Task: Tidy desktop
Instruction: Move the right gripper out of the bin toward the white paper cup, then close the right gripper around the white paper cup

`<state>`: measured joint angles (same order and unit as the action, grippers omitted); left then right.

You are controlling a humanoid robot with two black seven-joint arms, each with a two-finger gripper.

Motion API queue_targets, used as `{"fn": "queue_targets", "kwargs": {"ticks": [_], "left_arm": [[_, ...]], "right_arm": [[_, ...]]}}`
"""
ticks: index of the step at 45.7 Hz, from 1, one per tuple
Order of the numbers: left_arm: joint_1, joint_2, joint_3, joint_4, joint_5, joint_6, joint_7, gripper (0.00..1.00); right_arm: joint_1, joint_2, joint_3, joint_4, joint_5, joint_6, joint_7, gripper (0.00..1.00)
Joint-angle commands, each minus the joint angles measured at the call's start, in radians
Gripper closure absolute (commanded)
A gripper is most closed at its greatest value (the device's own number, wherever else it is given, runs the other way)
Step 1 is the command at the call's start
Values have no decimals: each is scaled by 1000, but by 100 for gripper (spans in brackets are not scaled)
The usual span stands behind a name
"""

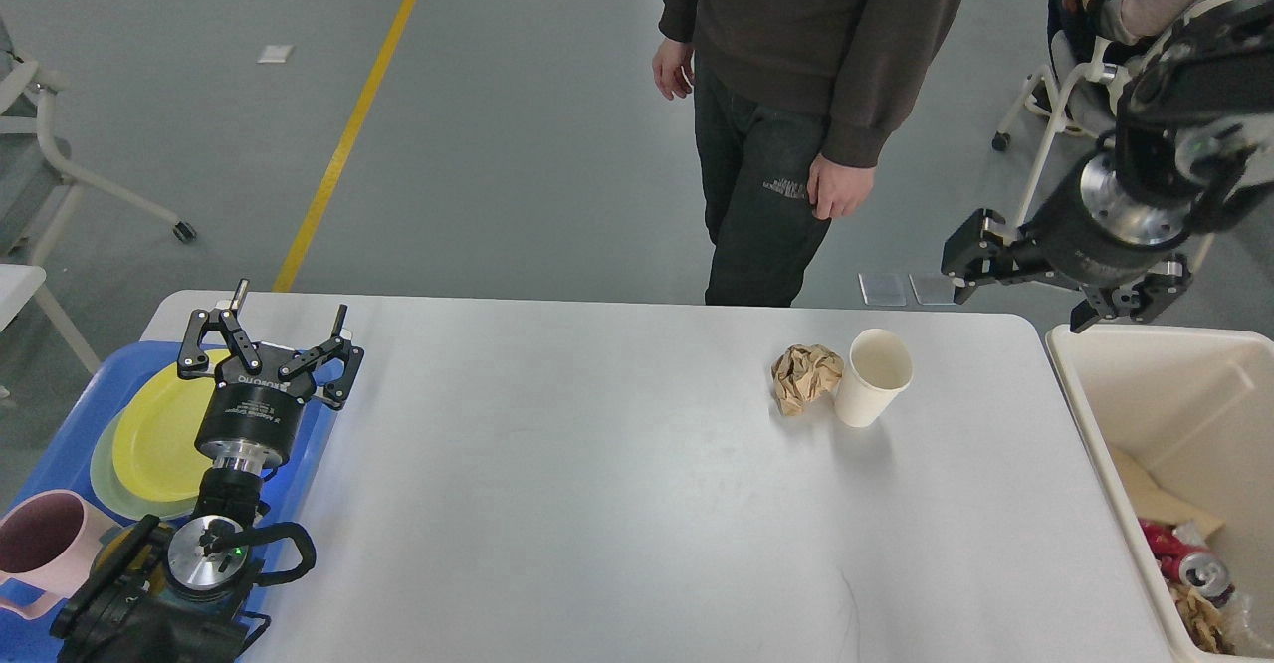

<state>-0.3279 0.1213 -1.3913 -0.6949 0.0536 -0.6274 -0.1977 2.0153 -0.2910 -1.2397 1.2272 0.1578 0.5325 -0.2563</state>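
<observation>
The white paper cup (874,378) will come away and leave the crumpled brown paper ball (805,377) behind when the robot lifts, because the ball is resting against the outside of the cup.
The white desktop (597,504) fills the middle of the head view. On its far right part a white paper cup (873,376) stands upright, with a crumpled brown paper ball (804,376) touching its left side. My right gripper (1017,309) hangs open and empty, high over the table's far right corner, up and to the right of the cup. At the desktop's left edge my left gripper (289,313) is open and empty, over the rim of the blue tray (60,444).
The blue tray holds a yellow plate (159,434) and a pink mug (45,544). A cream-white bin (1105,414) at the right edge holds a red can (1189,568) and paper scraps. A person (786,96) stands behind the far edge.
</observation>
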Motion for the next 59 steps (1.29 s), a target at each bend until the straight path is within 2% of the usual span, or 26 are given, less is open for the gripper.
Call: {"fn": "queue_targets", "kwargs": {"ticks": [1,10,14,25,38,44,53,59], "left_arm": [[1,0,0,0,0,0,0,4],[0,0,0,0,0,0,0,4],[0,0,2,0,0,0,0,4],[0,0,2,0,0,0,0,4],[0,0,0,0,0,0,0,4],[0,0,0,0,0,0,0,4],[0,0,0,0,0,0,0,4],[0,0,2,0,0,0,0,4]], "right_arm": [[-238,26,104,-185,2,-52,0,0],[-547,122,152,-530,3,-74,-1,0],[-618,145,177,-612,2,-77,-1,0],[-681,173,192,-627,0,-218,0,0],[-699,197,195,-624,2,-290,0,1],[-722,207,206,-624,2,-321,0,20],[-745,205,217,-624,2,-325,0,60],[-747,204,218,-624,3,-353,0,76]]}}
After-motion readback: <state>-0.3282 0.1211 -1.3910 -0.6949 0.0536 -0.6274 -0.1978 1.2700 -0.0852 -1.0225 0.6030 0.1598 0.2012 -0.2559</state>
